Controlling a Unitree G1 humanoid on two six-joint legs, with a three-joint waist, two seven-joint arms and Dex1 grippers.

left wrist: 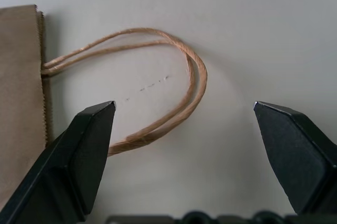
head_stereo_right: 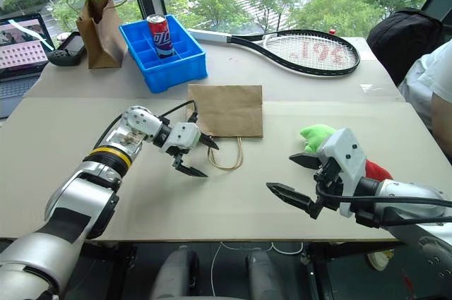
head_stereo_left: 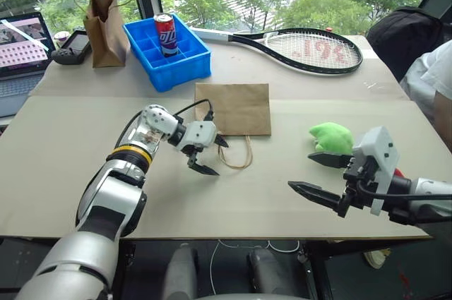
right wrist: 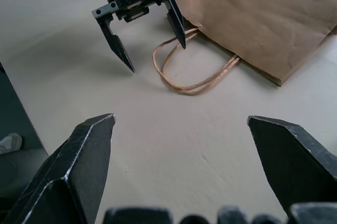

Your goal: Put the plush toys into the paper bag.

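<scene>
The flat paper bag (head_stereo_left: 234,109) will open wide when I lift the one tan cord handle, because stacked paper edges (left wrist: 41,45) show loose at the bag's opening.
The paper bag (head_stereo_left: 233,108) lies flat on the table, its two cord handles (head_stereo_left: 236,153) spread toward me. My left gripper (head_stereo_left: 220,157) is open right at the handles, one finger on each side of the loop (left wrist: 195,81). The right wrist view shows this left gripper (right wrist: 157,56) tilted down at the cords beside the bag (right wrist: 263,18). The green plush toy (head_stereo_left: 330,138) sits to the right of the bag. The red chili plush (head_stereo_right: 378,171) peeks out behind my right wrist. My right gripper (head_stereo_left: 301,171) hangs open above the table, just in front of the green toy, holding nothing.
At the back stand a blue bin (head_stereo_left: 185,66) with a can (head_stereo_left: 166,34), a tennis racket (head_stereo_left: 311,49), a darker upright paper bag (head_stereo_left: 104,28), a laptop (head_stereo_left: 25,46) and a black device (head_stereo_left: 72,47). A person's sleeve (head_stereo_left: 434,81) shows at the right edge.
</scene>
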